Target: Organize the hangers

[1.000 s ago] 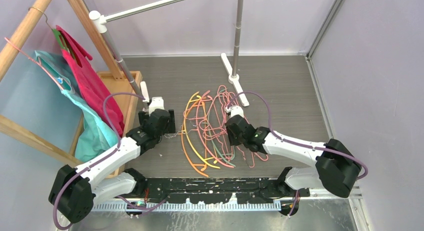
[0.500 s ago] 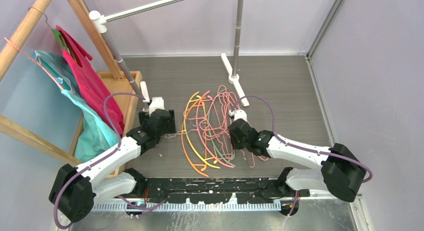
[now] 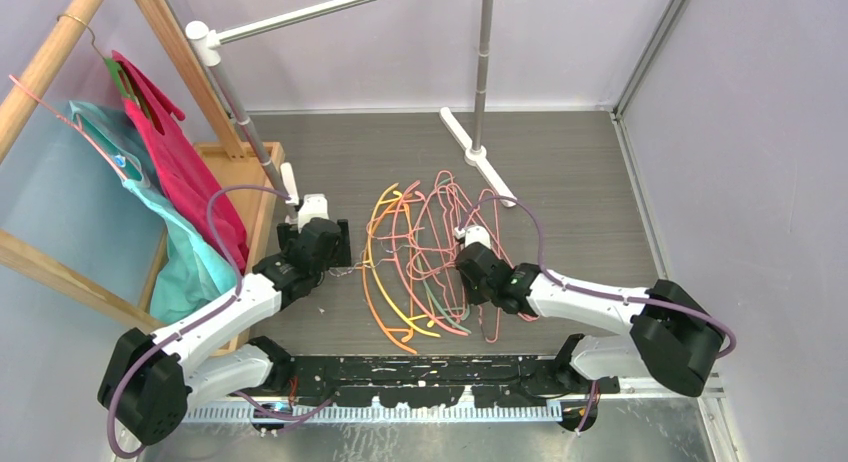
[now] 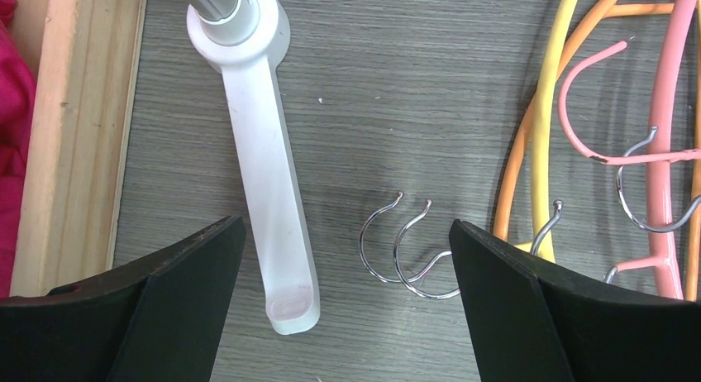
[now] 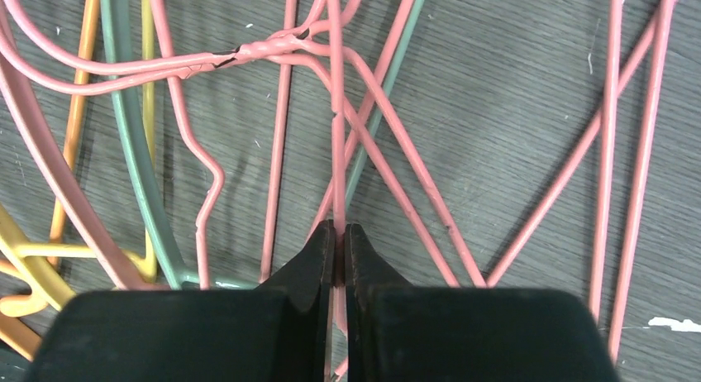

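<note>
Next, I pull the pink hanger in my right gripper free of the pile before I hang it on the metal rail, because it lies across the other pink hangers' necks [image 5: 277, 48].
The hangers [image 3: 425, 252] lie in a tangled pile on the dark floor: pink wire triangles, with curved orange, yellow and green ones on the left. My right gripper [image 3: 472, 272] is down at the pile's right side. In the right wrist view it [image 5: 340, 233] is shut on a single pink wire hanger [image 5: 336, 134], which runs straight up from between the jaws. A green hanger [image 5: 132, 150] lies to its left. My left gripper [image 4: 345, 223] stands open above bare floor, over two metal hooks [image 4: 397, 250], left of a yellow hanger [image 4: 550, 93].
A metal rail rack [image 3: 485, 52] stands behind the pile, one white foot [image 3: 478, 157] at its back edge and the other [image 4: 264, 175] under my left gripper. A wooden rack [image 3: 170, 42] on the left carries magenta [image 3: 175, 157] and teal [image 3: 190, 262] garments.
My right gripper has closed onto the pink wire hanger after shifting slightly within the pile. The metal rack's pole and right foot have shifted a little to the right. The left arm is still.
</note>
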`<state>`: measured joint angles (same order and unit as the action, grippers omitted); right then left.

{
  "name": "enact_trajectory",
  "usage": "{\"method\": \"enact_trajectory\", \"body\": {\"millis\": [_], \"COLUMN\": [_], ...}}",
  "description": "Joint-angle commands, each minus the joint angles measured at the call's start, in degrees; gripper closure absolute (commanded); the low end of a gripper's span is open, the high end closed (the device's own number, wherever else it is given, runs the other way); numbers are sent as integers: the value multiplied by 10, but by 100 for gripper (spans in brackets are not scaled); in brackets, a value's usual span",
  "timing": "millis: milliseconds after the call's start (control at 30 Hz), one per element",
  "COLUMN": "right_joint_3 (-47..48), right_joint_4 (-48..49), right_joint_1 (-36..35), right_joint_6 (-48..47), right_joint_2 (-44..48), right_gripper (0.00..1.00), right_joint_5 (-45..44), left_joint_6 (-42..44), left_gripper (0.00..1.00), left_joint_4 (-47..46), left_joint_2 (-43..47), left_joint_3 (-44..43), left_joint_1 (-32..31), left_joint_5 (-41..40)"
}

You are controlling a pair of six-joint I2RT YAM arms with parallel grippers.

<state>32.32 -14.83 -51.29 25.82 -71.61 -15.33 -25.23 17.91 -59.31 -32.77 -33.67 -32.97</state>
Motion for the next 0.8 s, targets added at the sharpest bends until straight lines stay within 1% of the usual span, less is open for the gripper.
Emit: {"method": "enact_trajectory", "body": {"millis": [0,67,167,367,567,700,767], "right_joint_3": [28,38,58,112,211,266,269], "right_joint_4": [-5,-14,-21,3,65,80,75], "right_joint_1": [0,0,0,0,0,0,0], "right_joint_6": [12,13,10,1,-10,-14,-16], "right_joint_2": [34,53,76,97,65,27,15], "right_gripper": [97,99,99,99,99,99,99], "right_joint_5": [-18,-22,-13,62,149,166,161], "left_joint_6": [-15,-16,-16,-19,-24,-27,-29], "left_gripper": [2,2,2,2,2,2,2], "left_joint_4": [-9,-8,-9,-17,-20,-16,-15], "left_joint_2": [17,22,32,46,46,51,56], "left_joint_3": [-13,-11,-5,7,12,12,14], "left_joint_1": [1,1,1,1,1,1,1], "left_joint_5": [-15,-15,-16,-13,-17,-16,-14]}}
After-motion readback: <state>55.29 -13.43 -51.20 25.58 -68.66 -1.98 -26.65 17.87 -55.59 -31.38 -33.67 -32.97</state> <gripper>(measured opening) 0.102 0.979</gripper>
